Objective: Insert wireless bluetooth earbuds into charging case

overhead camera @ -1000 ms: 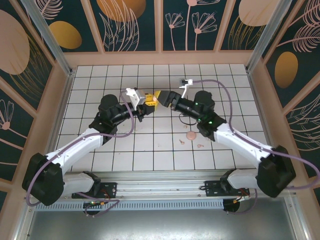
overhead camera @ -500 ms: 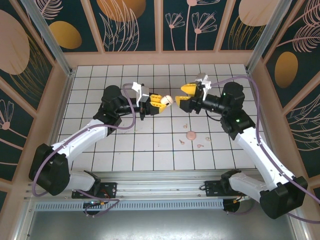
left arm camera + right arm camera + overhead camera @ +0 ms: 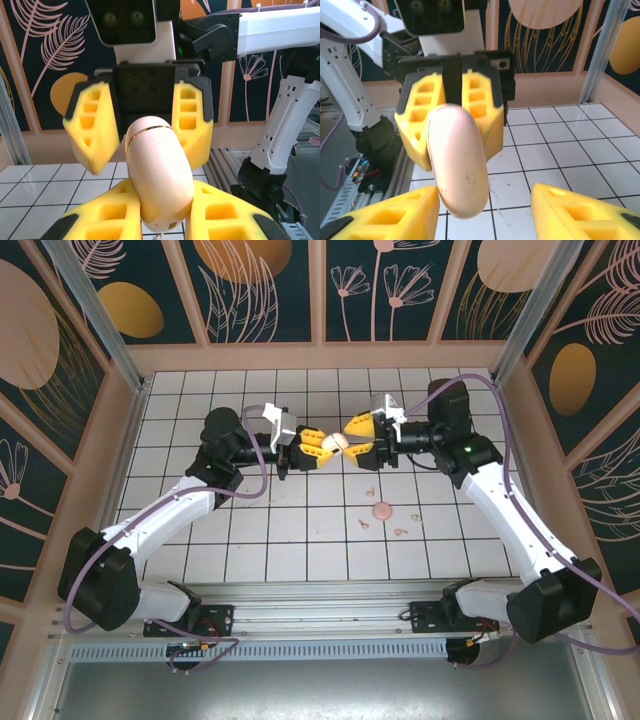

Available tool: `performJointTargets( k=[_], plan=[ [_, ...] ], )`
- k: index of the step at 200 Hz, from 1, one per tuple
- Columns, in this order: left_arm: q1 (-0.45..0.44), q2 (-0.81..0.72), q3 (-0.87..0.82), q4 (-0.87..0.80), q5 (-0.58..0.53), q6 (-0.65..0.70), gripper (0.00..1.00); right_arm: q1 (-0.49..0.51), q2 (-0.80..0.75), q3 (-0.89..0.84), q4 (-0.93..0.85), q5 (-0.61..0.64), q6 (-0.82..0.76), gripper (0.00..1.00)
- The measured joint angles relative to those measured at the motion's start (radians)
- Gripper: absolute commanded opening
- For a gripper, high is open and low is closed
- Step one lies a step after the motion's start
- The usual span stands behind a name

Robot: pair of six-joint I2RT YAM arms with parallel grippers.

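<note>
The charging case [image 3: 159, 175] sits at a slant in my left gripper, so my right gripper should hold its far end [image 3: 147, 124] while my left gripper opens and takes the case straight.
The charging case [image 3: 160, 170] is a closed, pale pink oval with a thin seam. My left gripper [image 3: 162, 200] is shut on its near end and holds it up above the tiles. In the top view the case [image 3: 334, 443] sits between my left gripper [image 3: 316, 448] and my right gripper [image 3: 356, 443], which face each other. My right gripper [image 3: 485, 210] is open around the case [image 3: 457, 160]. Its left finger [image 3: 390, 215] is close beside the case and its right finger [image 3: 585, 215] stands well apart. Two tiny pink earbuds [image 3: 366, 523] [image 3: 400, 531] lie on the tiles below.
A small round pink piece [image 3: 383, 510] lies on the white tiled floor [image 3: 200, 540] near the earbuds, with another tiny bit [image 3: 371, 491] just above it. Wooden walls [image 3: 320, 355] ring the floor. Both arms reach in from the near rail.
My right gripper backed off to the right with wide jaws, then came back left around the free end of the case, jaws still wide. My left gripper kept hold of the case.
</note>
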Motion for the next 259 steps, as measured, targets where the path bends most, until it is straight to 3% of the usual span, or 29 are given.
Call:
performJointTargets(
  k=[59,89,106,126,140,173,218,259],
  plan=[
    [0.0,0.0,0.007,0.005,0.007,0.0,0.12,0.01,0.022,0.032,-0.056,-0.044,-0.051,0.37],
    [0.0,0.002,0.007,0.004,0.007,0.0,0.12,0.026,0.023,0.043,-0.057,-0.056,-0.051,0.36],
    [0.0,0.002,0.007,0.004,0.016,0.002,0.14,0.033,0.025,0.048,-0.057,-0.055,-0.05,0.28],
    [0.001,0.002,0.007,0.0,0.026,0.008,0.23,0.034,0.025,0.052,-0.069,-0.053,-0.057,0.18],
    [0.001,0.002,0.008,-0.015,0.023,0.025,0.34,0.033,0.024,0.055,-0.085,-0.04,-0.072,0.14],
    [0.0,0.001,0.044,-0.192,-0.065,0.177,0.45,0.044,0.013,0.055,-0.146,0.098,-0.121,0.14],
    [0.0,-0.011,0.082,-0.473,-0.216,0.447,0.51,0.092,-0.032,0.093,-0.271,0.394,-0.251,0.13],
    [0.0,-0.011,0.099,-0.63,-0.279,0.591,0.53,0.195,-0.023,0.163,-0.366,0.586,-0.344,0.13]
  ],
)
